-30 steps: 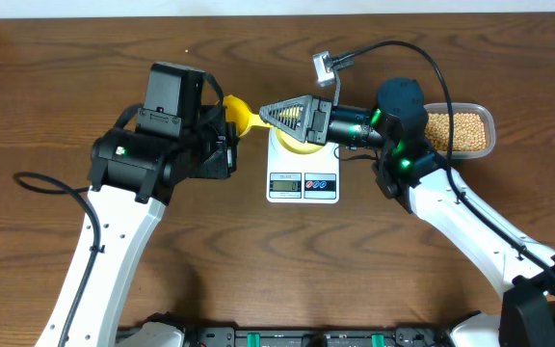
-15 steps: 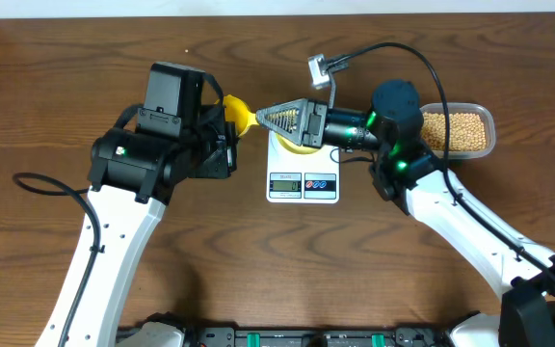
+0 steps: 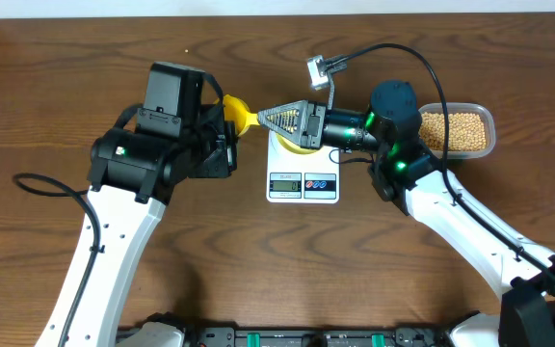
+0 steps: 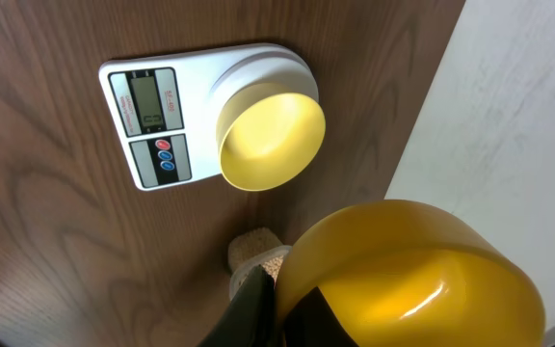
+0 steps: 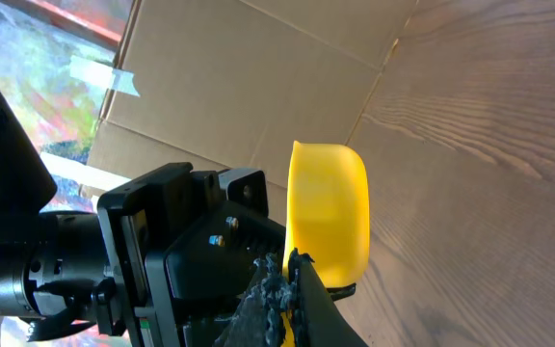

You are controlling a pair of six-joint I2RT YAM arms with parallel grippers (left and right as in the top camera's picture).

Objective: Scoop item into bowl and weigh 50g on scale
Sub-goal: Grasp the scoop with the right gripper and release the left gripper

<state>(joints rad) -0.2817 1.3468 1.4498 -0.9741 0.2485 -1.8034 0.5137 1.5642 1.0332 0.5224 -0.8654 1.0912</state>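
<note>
Both grippers are holding the scoop, my left gripper on its head [image 3: 236, 114]. Next, my left gripper opens and backs away before my right gripper gets to the clear tub [image 3: 462, 130].
The pale yellow bowl [image 4: 273, 130] stands empty on the white scale [image 4: 152, 116]; both also show in the overhead view, the bowl [image 3: 302, 146] partly under my right gripper and the scale [image 3: 303, 183] below it. The beans [image 3: 456, 130] lie in the clear tub at the right, and a few show in the left wrist view [image 4: 258, 253]. The bright yellow scoop [image 3: 239, 113] hangs between both grippers, left of the scale. My left gripper [image 3: 227, 130] is shut on the scoop head's rim [image 4: 412, 280]. My right gripper [image 5: 282, 265] is shut on its handle, with the scoop head [image 5: 330, 207] just ahead.
The clear tub [image 3: 487, 118] sits at the back right beside my right arm. The table's far edge and a white wall run along the top. The left arm's cable [image 3: 46, 181] loops above the wood at the left. Cardboard stands beyond the table in the right wrist view.
My right gripper has shifted slightly left toward the scoop head and turned a little. The left arm, scoop, bowl and scale have not moved.
</note>
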